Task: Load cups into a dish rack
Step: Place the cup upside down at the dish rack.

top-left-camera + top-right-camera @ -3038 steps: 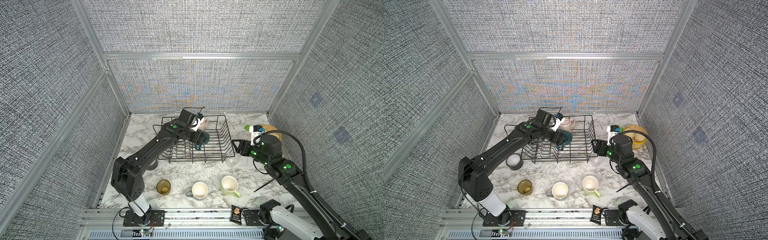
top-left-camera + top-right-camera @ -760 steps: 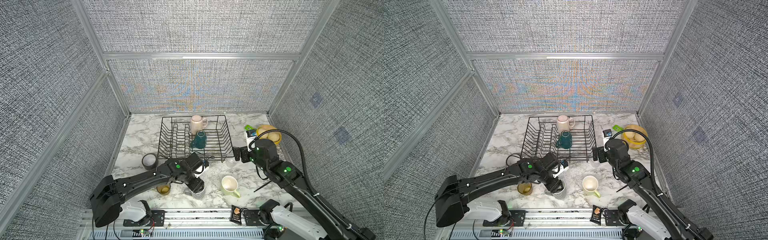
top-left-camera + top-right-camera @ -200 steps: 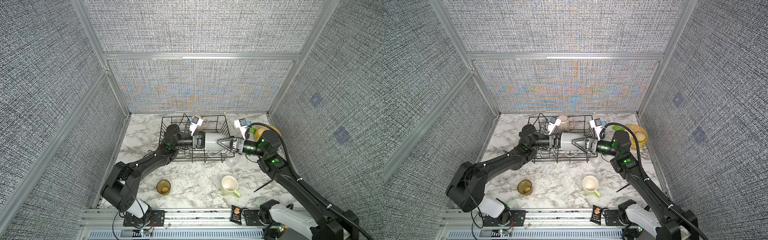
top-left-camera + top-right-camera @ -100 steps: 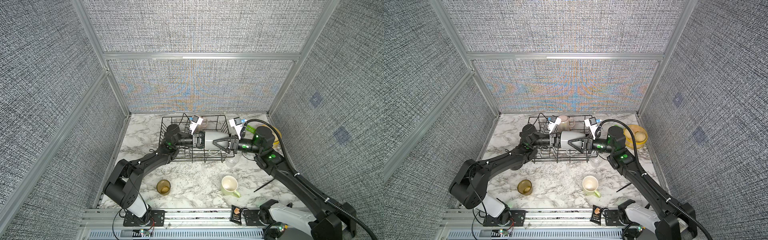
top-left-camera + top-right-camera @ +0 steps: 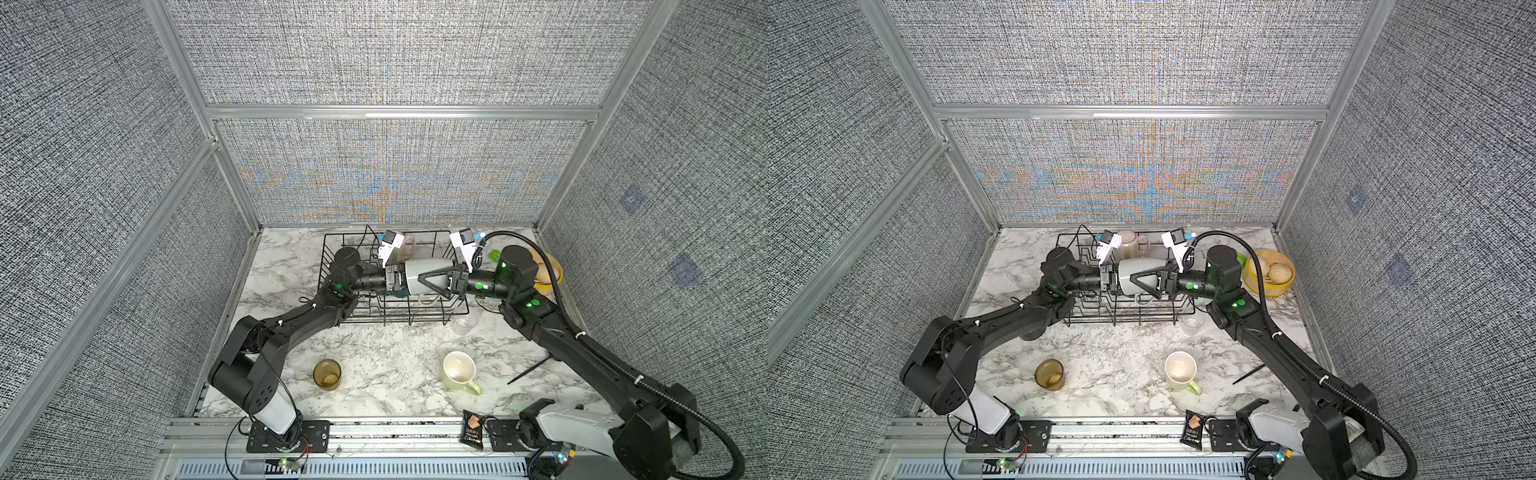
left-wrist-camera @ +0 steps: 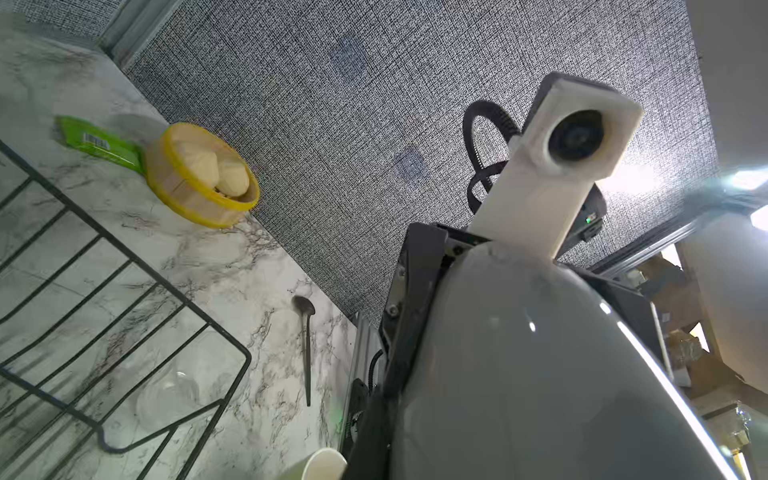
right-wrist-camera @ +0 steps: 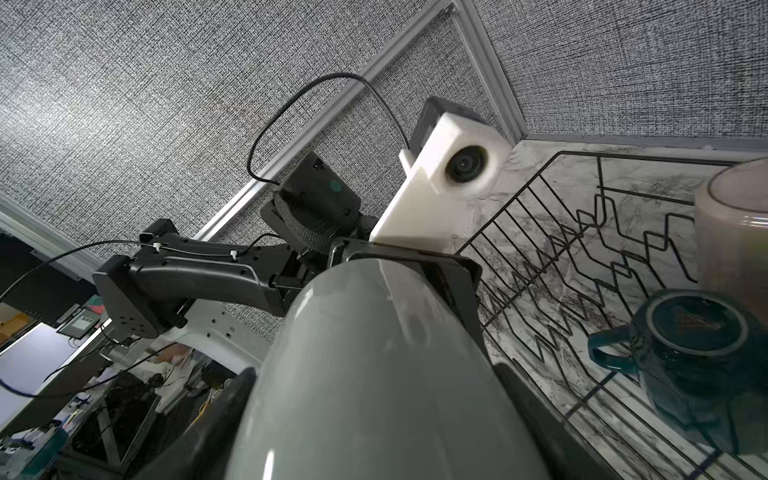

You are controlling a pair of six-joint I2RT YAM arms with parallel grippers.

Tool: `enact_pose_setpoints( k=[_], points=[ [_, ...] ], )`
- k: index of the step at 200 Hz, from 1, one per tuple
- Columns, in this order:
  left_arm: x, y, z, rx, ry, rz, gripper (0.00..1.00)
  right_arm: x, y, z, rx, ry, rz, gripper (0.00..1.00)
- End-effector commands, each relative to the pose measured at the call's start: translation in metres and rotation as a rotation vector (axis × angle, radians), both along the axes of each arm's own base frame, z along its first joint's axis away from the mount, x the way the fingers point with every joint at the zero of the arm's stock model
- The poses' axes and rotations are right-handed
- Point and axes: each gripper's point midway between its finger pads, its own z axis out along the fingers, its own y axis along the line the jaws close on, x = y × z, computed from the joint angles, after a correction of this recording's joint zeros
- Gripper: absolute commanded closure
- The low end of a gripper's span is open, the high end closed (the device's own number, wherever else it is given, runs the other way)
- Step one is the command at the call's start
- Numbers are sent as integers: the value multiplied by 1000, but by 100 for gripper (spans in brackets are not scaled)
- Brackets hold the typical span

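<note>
I should open my left gripper and move it away before my right gripper tips the grey mug (image 5: 424,274) in, because the mug is level between both grippers above the dish rack (image 5: 397,308).
A grey mug (image 5: 424,270) (image 5: 1138,266) hangs sideways over the black wire dish rack (image 5: 411,321) (image 7: 623,232). My left gripper (image 5: 397,280) is shut on one end of it. My right gripper (image 5: 424,279) comes from the other side, its fingers (image 7: 220,399) pressed along the mug's body (image 7: 374,374). Inside the rack stand a pale pink mug (image 5: 409,245) (image 7: 731,232) and a dark teal mug (image 7: 698,345). On the marble are a pale green mug (image 5: 459,372), an amber tumbler (image 5: 327,374) and a small clear glass (image 5: 464,324).
A yellow bowl of bread rolls (image 5: 1268,270) and a green packet (image 6: 99,143) lie right of the rack. A black spoon (image 5: 530,370) lies near the right arm. A dark cup (image 5: 1032,332) peeks from under the left arm. A snack packet (image 5: 471,428) sits on the front rail.
My right gripper has come over to the grey mug and its jaws are slightly wider than before. The left gripper has closed on the mug and lifted it above the rack.
</note>
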Motion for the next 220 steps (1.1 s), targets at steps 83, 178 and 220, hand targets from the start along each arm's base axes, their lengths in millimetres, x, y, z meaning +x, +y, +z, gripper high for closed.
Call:
enact_pose_setpoints(
  k=[83, 178, 220],
  points=[
    [5, 18, -19, 105, -56, 110, 68, -23, -2, -3, -38, -39, 124, 39],
    [58, 137, -67, 510, -27, 722, 43, 5, -10, -66, -495, -311, 97, 42],
    [65, 210, -90, 801, 10, 1048, 34, 26, 12, -100, -670, -420, 195, 42]
  ],
)
